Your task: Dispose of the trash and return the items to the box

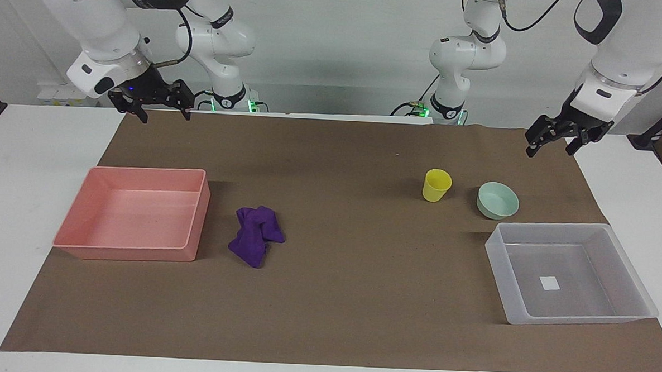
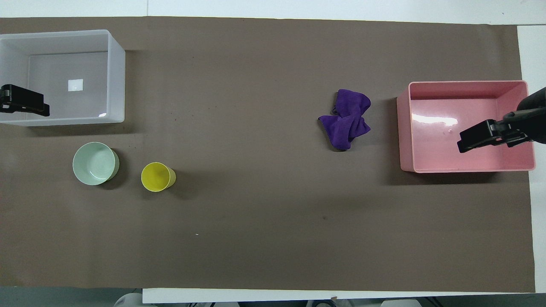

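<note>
Tight folds (image 2: pixel 350 114) gather at its middle, so the purple cloth wad (image 2: pixel 340 132) will stay bunched instead of unfurling when I carry it to the pink tray.
The purple cloth wad (image 1: pixel 256 236) (image 2: pixel 346 119) lies on the brown mat beside the pink tray. The yellow cup (image 1: pixel 436 185) (image 2: pixel 157 176) stands upright beside the mint-green bowl (image 1: pixel 497 200) (image 2: pixel 94 163). Both are nearer to the robots than the clear-grey box (image 1: pixel 616 318) (image 2: pixel 116 81), which has only a white sticker inside and stands at the left arm's end. My right gripper (image 1: pixel 165 117) (image 2: pixel 473 143) is open, empty and raised at the right arm's end of the table. My left gripper (image 1: pixel 550 151) (image 2: pixel 25 105) is open, empty and raised at the left arm's end.
A pink tray (image 1: pixel 192 219) (image 2: pixel 405 128) with nothing in it stands at the right arm's end of the table. A brown mat (image 1: pixel 348 298) covers most of the white table.
</note>
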Controlling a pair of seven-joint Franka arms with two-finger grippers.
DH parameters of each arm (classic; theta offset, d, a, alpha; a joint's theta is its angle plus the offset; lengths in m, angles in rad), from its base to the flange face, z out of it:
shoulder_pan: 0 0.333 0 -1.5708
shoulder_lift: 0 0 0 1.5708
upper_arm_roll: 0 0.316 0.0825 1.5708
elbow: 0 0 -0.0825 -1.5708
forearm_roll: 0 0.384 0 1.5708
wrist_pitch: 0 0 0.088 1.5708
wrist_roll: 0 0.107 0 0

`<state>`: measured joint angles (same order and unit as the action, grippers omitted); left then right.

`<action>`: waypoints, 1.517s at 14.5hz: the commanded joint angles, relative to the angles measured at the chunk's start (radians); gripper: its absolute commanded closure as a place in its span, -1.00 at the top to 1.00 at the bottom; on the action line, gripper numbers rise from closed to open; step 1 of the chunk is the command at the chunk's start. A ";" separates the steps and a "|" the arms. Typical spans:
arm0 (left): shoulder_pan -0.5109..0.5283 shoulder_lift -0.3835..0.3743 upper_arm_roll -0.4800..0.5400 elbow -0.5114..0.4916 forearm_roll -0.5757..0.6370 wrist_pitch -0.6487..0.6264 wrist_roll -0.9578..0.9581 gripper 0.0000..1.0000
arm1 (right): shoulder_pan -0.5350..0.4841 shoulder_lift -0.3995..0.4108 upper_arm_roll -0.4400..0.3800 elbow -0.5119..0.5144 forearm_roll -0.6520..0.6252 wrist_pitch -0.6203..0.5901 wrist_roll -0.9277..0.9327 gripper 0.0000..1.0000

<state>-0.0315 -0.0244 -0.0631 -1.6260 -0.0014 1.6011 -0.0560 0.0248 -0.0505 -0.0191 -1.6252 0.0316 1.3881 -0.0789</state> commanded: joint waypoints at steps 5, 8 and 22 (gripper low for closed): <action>-0.002 -0.069 0.015 -0.148 -0.014 0.044 0.061 1.00 | -0.008 -0.015 0.005 -0.018 0.002 -0.004 -0.018 0.99; 0.059 -0.219 0.017 -0.513 -0.014 0.346 0.039 1.00 | -0.012 -0.017 0.004 -0.015 0.002 -0.004 -0.019 0.99; 0.168 -0.092 0.014 -0.910 -0.015 0.850 -0.041 -1.00 | 0.185 0.265 0.019 -0.148 0.028 0.598 0.030 0.99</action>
<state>0.1384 -0.1159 -0.0455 -2.5243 -0.0045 2.4042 -0.0791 0.2108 0.1899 0.0005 -1.7331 0.0454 1.9039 -0.0532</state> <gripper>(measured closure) 0.419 0.004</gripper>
